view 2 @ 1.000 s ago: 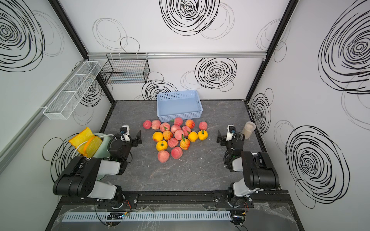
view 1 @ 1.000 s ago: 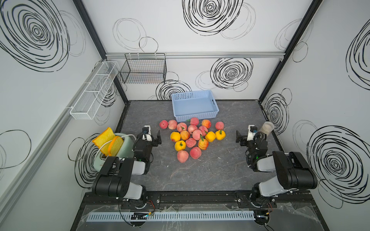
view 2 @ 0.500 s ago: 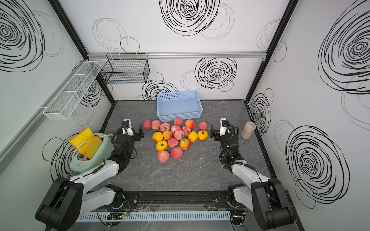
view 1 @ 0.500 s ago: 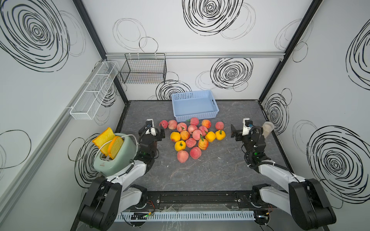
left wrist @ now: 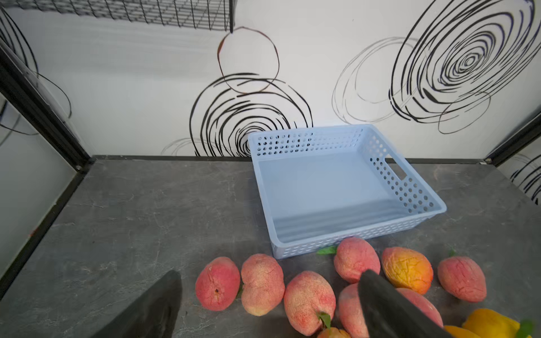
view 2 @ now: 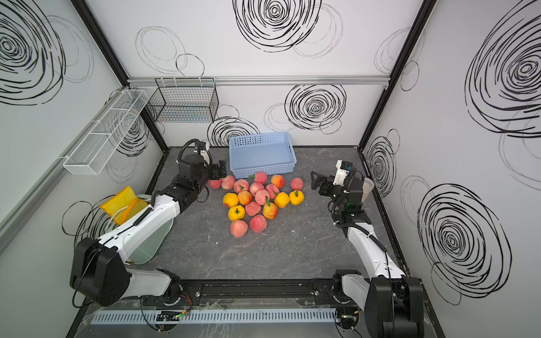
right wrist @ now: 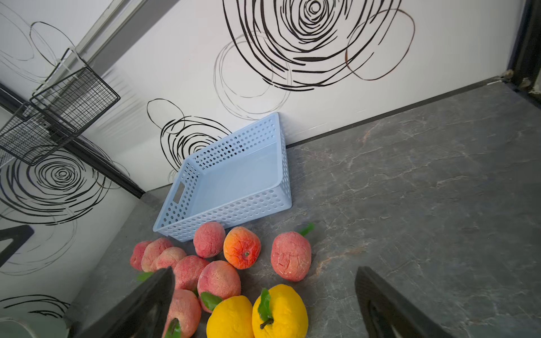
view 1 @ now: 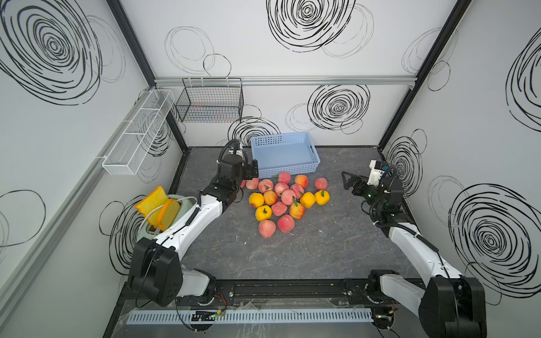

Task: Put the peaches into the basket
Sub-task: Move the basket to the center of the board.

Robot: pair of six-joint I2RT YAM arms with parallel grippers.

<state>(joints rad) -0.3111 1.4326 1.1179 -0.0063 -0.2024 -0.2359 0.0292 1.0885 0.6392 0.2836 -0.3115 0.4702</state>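
My left gripper should grab the basket's side rim and pull the basket straight before loading the peaches, because the basket sits crooked against the back wall.
Several peaches, pink-red and a few yellow-orange, lie in a cluster mid-table just in front of the basket, which is light blue and holds nothing. My left gripper hovers open by the basket's near left corner, over the cluster's leftmost peaches. In the left wrist view the gripper has nothing between its fingers. My right gripper hangs open to the right of the cluster. The right wrist view shows this gripper above yellow and pink peaches, with the basket beyond.
A pale green toaster with toast slices stands at the left edge beside my left arm. A black wire basket and a white mesh rack hang on the walls. A translucent cup stands by the right wall behind my right wrist.
Both arms have unfolded from their near resting pose and reached towards the back. The left gripper now sits by the basket's corner, the right beside the peaches. Both stay open.
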